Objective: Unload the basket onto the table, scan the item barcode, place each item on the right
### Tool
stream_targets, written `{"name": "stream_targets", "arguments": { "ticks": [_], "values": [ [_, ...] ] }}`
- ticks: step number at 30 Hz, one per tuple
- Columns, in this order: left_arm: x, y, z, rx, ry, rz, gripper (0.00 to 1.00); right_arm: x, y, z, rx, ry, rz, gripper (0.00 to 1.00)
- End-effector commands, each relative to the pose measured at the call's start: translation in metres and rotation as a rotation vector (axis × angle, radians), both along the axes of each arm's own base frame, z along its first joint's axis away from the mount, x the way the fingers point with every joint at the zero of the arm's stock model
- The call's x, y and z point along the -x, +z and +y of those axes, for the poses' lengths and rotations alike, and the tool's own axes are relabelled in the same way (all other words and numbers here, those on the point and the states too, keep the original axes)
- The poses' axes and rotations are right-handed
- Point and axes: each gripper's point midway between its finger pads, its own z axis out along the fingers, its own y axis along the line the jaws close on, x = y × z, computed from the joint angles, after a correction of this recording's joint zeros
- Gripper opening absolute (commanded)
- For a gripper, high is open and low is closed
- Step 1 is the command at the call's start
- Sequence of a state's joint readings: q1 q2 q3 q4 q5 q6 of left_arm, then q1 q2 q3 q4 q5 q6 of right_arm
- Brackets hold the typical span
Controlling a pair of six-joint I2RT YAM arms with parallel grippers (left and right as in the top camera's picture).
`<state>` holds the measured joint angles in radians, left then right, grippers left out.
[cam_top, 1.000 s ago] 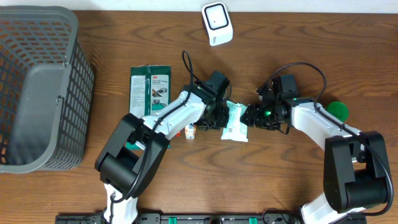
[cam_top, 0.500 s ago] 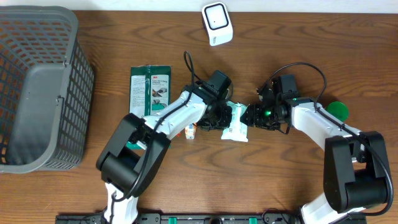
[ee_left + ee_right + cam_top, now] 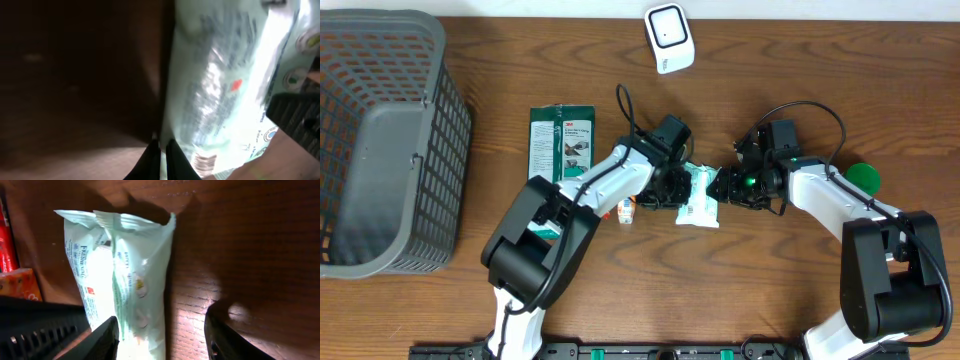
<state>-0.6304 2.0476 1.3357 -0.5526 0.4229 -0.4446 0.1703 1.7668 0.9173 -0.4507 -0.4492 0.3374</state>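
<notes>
My left gripper's closed fingertips crowd the pouch's barcode [image 3: 205, 163], so my right gripper should take the pouch by its opposite edge [image 3: 713, 207] before my left gripper backs off.
The item is a pale green and white pouch [image 3: 698, 197] lying flat on the wooden table between both arms. My left gripper [image 3: 671, 190] is at its left edge; in the left wrist view the black fingertips [image 3: 170, 159] are pressed together on a thin strip of the pouch [image 3: 225, 85], whose barcode [image 3: 204, 163] shows just beside them. My right gripper [image 3: 724, 187] is closing at the pouch's right end. In the right wrist view the pouch [image 3: 135, 280] lies by the left finger [image 3: 102, 337], with bare wood up to the other finger. The white scanner [image 3: 669, 38] stands at the back.
A grey mesh basket [image 3: 380, 140] fills the left side. A dark green flat package [image 3: 561, 140] lies left of the left arm. A small orange and red item [image 3: 626, 211] sits under the left arm. A green round object [image 3: 863, 177] lies beside the right arm.
The left wrist has shifted very slightly to the right at the pouch's edge. The right arm and the pouch have stayed where they were.
</notes>
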Motion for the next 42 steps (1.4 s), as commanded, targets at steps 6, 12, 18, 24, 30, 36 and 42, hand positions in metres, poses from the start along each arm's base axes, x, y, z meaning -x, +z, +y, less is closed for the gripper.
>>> {"name": "stream_targets", "arguments": {
  "ticks": [6,12,18,24,30,36,42],
  "values": [
    [-0.022,0.044,0.003,0.054,0.03,-0.097,0.08,0.018,-0.017,-0.002,0.032,-0.015,0.07,0.51],
    [-0.003,0.03,-0.005,0.032,0.005,-0.056,0.08,0.018,-0.017,-0.002,0.029,-0.037,0.081,0.51],
    [0.01,0.016,-0.014,0.013,-0.029,-0.029,0.08,0.018,-0.017,-0.002,0.029,-0.037,0.082,0.51],
    [0.015,-0.005,-0.011,-0.023,-0.034,0.007,0.08,0.019,-0.018,-0.002,0.029,-0.037,0.087,0.5],
    [0.011,-0.015,-0.003,-0.078,-0.023,-0.012,0.08,0.02,-0.017,-0.001,0.021,-0.039,0.093,0.46],
    [0.011,-0.021,-0.001,-0.09,-0.023,-0.003,0.08,0.019,-0.017,0.0,0.013,-0.055,0.097,0.41],
    [0.012,-0.021,-0.001,-0.09,-0.026,-0.004,0.08,0.02,-0.014,0.013,-0.006,-0.021,0.086,0.42]
  ]
}}
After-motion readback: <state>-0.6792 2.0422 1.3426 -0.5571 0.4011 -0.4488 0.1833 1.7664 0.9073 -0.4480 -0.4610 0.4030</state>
